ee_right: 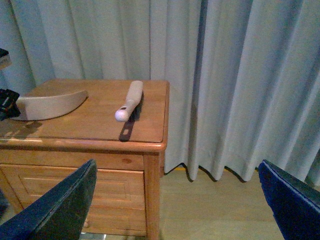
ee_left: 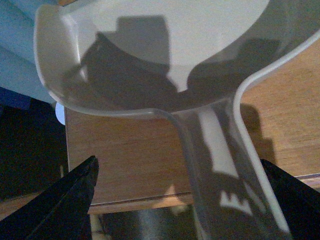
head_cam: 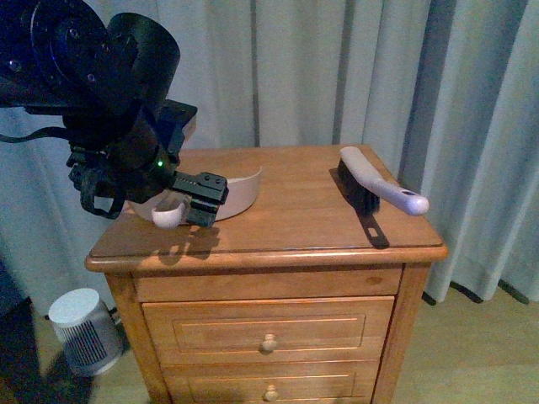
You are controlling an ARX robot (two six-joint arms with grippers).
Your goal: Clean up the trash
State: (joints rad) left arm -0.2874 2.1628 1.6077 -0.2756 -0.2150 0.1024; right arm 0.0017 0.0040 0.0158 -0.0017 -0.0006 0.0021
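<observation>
The pink dustpan [head_cam: 239, 195] has a raised rim [ee_left: 56, 70] that curves round its handle end, so it will keep the trash against that rim when I carry the dustpan.
The trash is out of view in every frame. A pale pink dustpan [head_cam: 242, 190] lies at the left of the wooden nightstand top [head_cam: 295, 219]. My left gripper [head_cam: 192, 202] stands open at the pan's handle [head_cam: 168, 217]. In the left wrist view, the handle [ee_left: 215, 165] runs between the two dark fingers of my left gripper [ee_left: 179, 167], with a gap only on the left side. My right gripper [ee_right: 177, 165] is open and holds nothing; it hangs off the nightstand's right side, above the floor. From there the dustpan [ee_right: 50, 104] shows at the far side of the top.
A hand brush [head_cam: 379, 187] with a white handle and black bristles lies on the right of the top; it is the same brush [ee_right: 130, 100] in the right wrist view. Grey curtains [head_cam: 337, 76] hang behind. A small white fan [head_cam: 80, 328] stands on the floor at the left.
</observation>
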